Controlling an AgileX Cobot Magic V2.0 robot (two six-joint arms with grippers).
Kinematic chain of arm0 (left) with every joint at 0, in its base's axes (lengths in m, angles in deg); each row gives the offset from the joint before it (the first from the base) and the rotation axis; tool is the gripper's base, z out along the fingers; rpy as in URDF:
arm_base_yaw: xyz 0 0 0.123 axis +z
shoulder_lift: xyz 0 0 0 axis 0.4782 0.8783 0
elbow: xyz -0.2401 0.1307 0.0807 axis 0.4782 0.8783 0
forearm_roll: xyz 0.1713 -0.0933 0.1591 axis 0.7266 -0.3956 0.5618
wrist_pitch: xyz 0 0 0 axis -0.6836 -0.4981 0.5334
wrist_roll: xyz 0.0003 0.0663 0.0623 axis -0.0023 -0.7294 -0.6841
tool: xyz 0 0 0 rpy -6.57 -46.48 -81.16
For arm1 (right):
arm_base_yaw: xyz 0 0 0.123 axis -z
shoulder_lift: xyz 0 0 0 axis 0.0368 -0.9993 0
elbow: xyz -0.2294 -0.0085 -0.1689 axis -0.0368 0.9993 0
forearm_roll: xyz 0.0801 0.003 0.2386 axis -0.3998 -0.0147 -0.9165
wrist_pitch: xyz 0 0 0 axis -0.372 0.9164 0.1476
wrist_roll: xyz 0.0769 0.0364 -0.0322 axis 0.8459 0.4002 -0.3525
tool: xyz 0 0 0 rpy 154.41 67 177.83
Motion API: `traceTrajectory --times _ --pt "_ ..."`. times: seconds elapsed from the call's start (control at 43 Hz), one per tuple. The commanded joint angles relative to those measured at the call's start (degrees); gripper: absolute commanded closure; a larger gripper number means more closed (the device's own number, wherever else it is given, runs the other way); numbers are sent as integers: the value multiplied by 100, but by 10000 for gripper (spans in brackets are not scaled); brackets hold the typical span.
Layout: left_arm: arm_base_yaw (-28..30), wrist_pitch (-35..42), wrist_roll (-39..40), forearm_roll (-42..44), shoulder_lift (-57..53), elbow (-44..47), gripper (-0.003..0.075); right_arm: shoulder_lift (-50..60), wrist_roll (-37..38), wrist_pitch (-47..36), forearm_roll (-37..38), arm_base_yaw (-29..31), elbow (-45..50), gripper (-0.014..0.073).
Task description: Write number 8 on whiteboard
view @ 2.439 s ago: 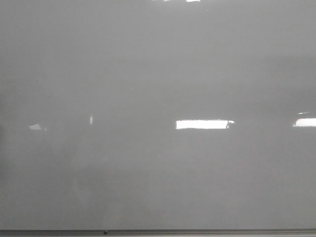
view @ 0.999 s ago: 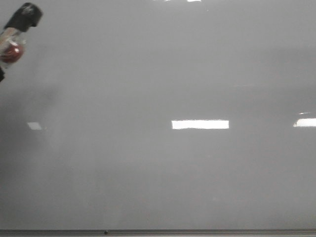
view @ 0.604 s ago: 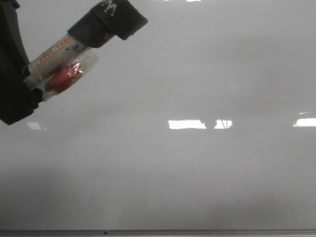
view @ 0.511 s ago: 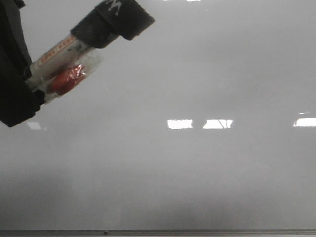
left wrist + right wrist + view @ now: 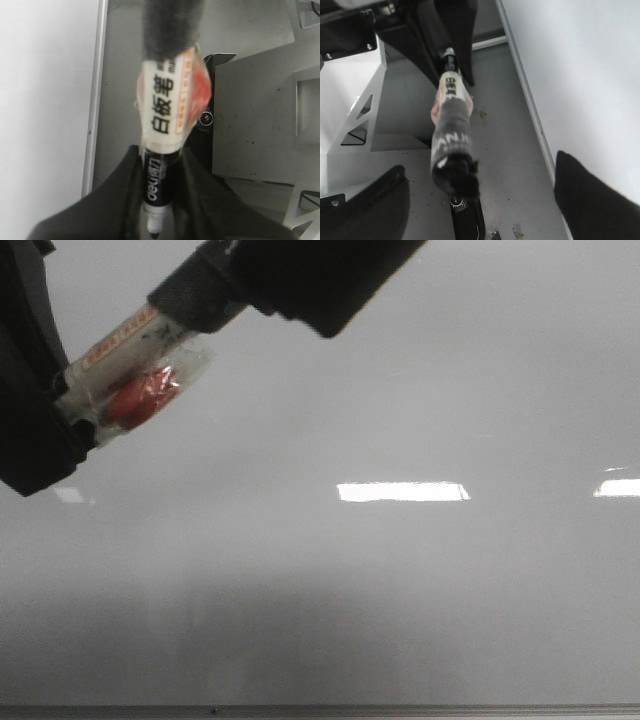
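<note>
The marker sits clamped in my left gripper beside its writing tip (image 5: 155, 222), so I should grasp the black wrapped end (image 5: 194, 292) with my right gripper and write number 8.
The whiteboard (image 5: 420, 600) fills the front view, glossy pale grey. No number 8 or any marker line shows on it. My left gripper (image 5: 30, 430), at the far left, is shut on a marker (image 5: 130, 370) with a clear labelled barrel, a red patch and a black wrapped end (image 5: 200, 290). In the left wrist view the black fingers (image 5: 120, 190) clamp the marker (image 5: 167, 110), its tip near the picture's lower edge. My right gripper (image 5: 480, 162) is open, its jaws wide on either side of the marker's wrapped end (image 5: 454, 167), not touching it. It appears as a dark shape (image 5: 320, 275) at the top of the front view.
Bright glare patches (image 5: 403, 491) lie on the board. Its thin grey frame edge (image 5: 400, 709) runs along the bottom of the front view. Grey metal plates (image 5: 250, 115) and a white bracket (image 5: 350, 100) of the robot base sit beside the board's edge (image 5: 530, 110).
My left gripper came in from the left with the marker and has held nearly still for the last half second. My right gripper's dark finger has moved in over the marker's wrapped end.
</note>
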Motion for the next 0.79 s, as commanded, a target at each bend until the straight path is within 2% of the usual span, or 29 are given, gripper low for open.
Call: traceTrajectory --times 0.0,0.093,0.163,0.302,0.372,0.674,0.767 --pt "-37 98 2 -251 -144 -185 739 -104 -457 -172 -625 -24 -276 -20" --pt "-37 98 2 -251 -144 -185 739 -237 -618 -153 -887 -24 -308 -15" --pt "-37 107 2 -251 -144 -185 739 -285 -647 -145 -955 -24 -308 20" --pt "-37 124 2 -261 -144 -185 739 -286 -653 -156 -955 -24 -308 182" --pt "-37 134 2 -271 -144 -185 739 -298 -653 -156 -961 -24 -308 233" --pt "-37 174 2 -347 -144 -185 739 -550 -747 -120 -1216 -24 -308 253" --pt "-37 207 2 -347 -144 -185 739 -550 -747 -83 -1222 -24 -308 347"
